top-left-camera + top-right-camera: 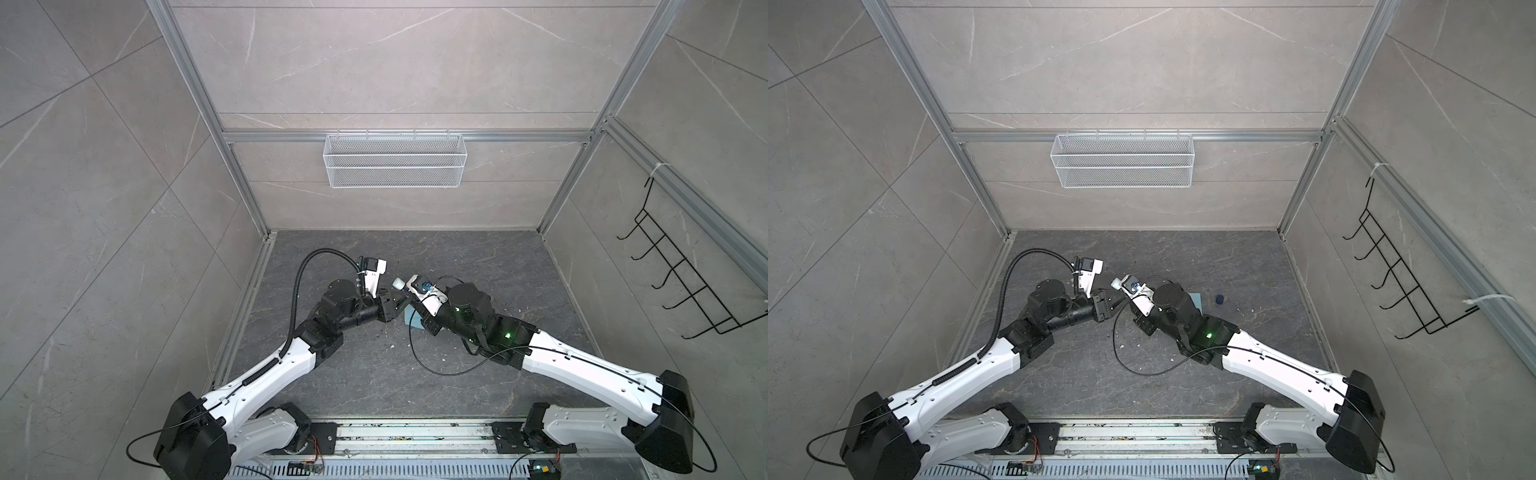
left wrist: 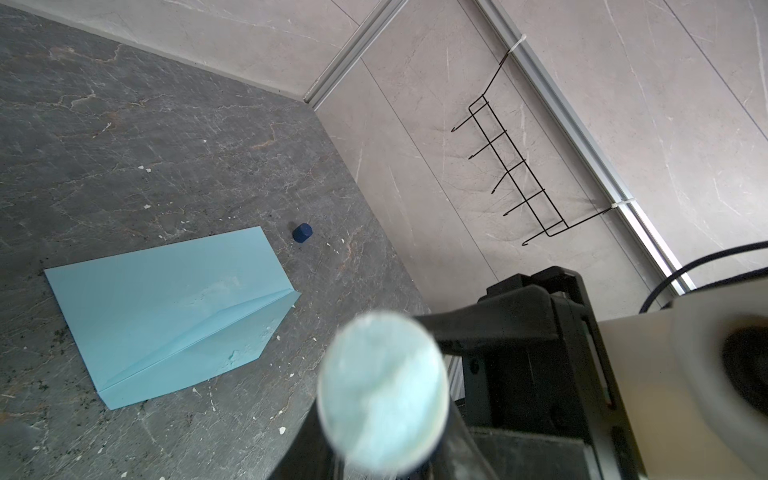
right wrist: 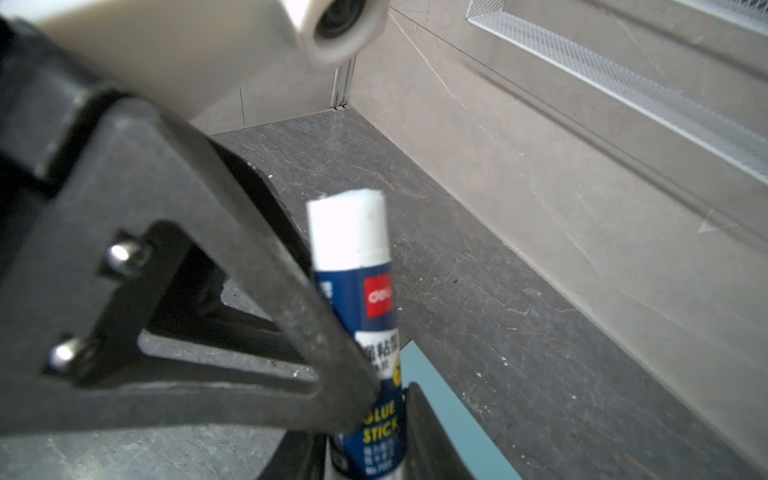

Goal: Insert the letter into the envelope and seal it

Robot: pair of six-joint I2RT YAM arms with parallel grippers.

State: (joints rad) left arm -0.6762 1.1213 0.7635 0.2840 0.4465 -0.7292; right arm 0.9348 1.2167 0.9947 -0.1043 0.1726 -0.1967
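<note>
The glue end (image 2: 383, 392) tilts toward my left gripper's wrist. So while my right gripper holds the stick, my left gripper next opens and grips the blue label (image 3: 377, 348) squarely.
The light blue envelope (image 2: 166, 311) lies flat on the dark table with its flap creased; only slivers of the envelope (image 1: 412, 323) (image 1: 1196, 300) show past the arms in both top views. The letter is not in view. Both grippers meet above the table's middle on one glue stick (image 3: 365, 291), which has a blue label and bare glue at its end (image 2: 382, 390). My left gripper (image 2: 378, 446) (image 1: 399, 301) is shut on the stick. My right gripper (image 3: 365, 449) (image 1: 422, 318) is shut on the stick's lower part.
The glue stick's dark blue cap (image 2: 302, 232) (image 1: 1219, 299) lies on the table beside the envelope. A white mesh basket (image 1: 395, 160) hangs on the back wall and a black hook rack (image 1: 681, 282) on the right wall. A black cable (image 1: 436, 368) loops over the table.
</note>
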